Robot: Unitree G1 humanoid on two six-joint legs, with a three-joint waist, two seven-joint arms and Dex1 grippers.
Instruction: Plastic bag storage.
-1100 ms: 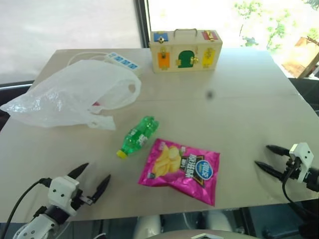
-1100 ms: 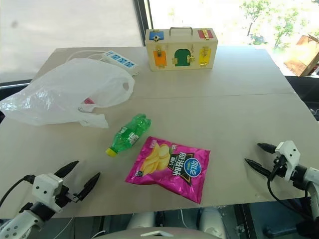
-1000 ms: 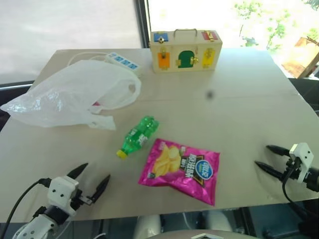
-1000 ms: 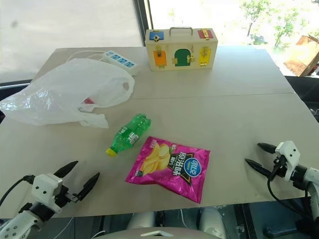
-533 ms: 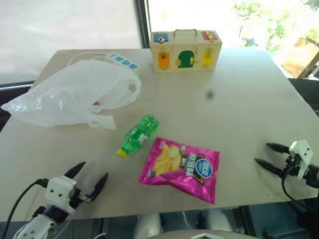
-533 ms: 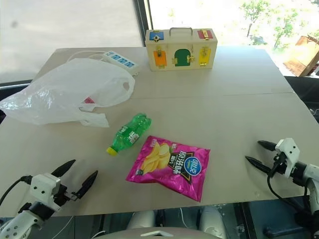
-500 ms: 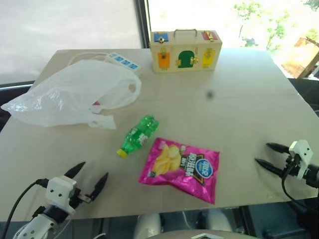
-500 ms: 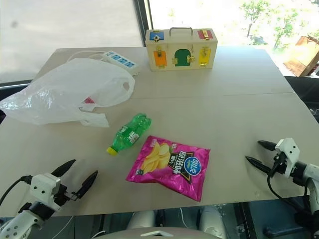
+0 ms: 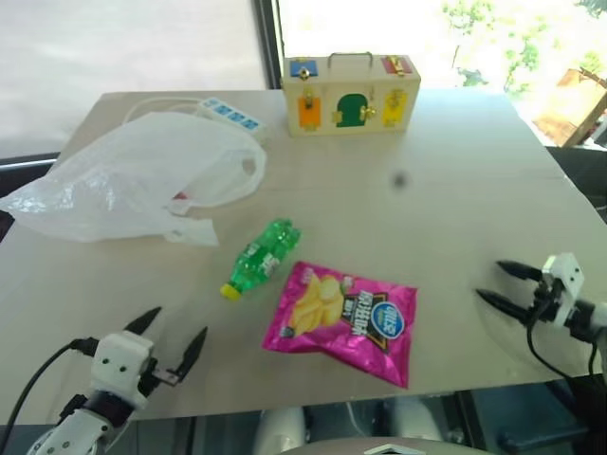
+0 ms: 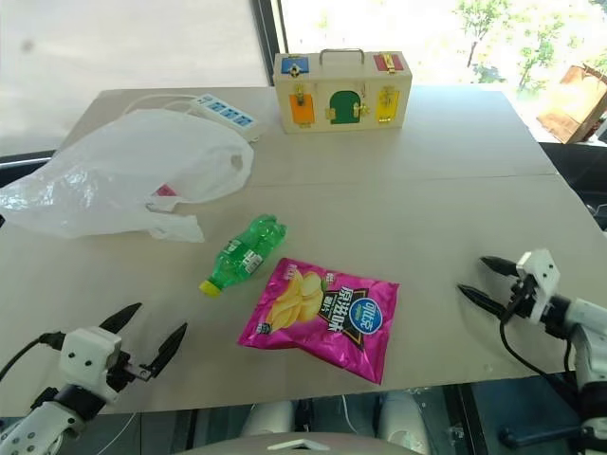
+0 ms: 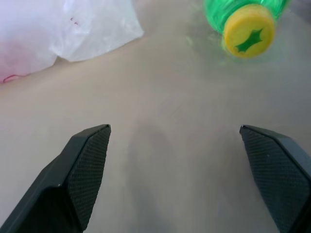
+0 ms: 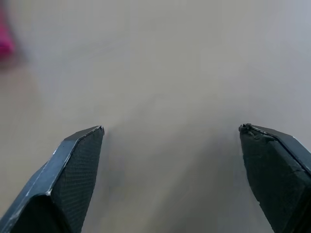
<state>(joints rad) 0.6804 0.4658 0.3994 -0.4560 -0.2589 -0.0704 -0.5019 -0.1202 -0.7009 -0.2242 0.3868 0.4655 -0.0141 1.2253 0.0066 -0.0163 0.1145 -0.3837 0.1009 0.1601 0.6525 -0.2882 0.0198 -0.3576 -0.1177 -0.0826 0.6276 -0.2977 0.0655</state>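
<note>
My left gripper keeps reaching until it closes on the plastic bag's near side (image 9: 174, 214), because the path there from its open fingers is clear of the green bottle.
The plastic bag (image 9: 133, 180), thin, crinkly and translucent white with a handle loop, lies spread on the table's far left. My left gripper (image 9: 175, 327) hovers open and empty over the near left edge, well short of the bag. My right gripper (image 9: 495, 282) stands open and empty near the right front edge, pointing left. In the left wrist view a corner of the bag (image 11: 73, 29) lies ahead of the fingers (image 11: 85, 165). The right wrist view has bare tabletop between the fingers (image 12: 77, 165).
A green bottle (image 9: 261, 258) with a yellow cap lies on its side mid-table, beside a pink chips packet (image 9: 346, 318). A wooden latch box (image 9: 350, 94) and a white power strip (image 9: 230, 117) with its cable sit at the back of the table (image 9: 446, 190).
My right gripper has moved a little left and up over the table. The left gripper has risen slightly. Bag, bottle and packet lie as before.
</note>
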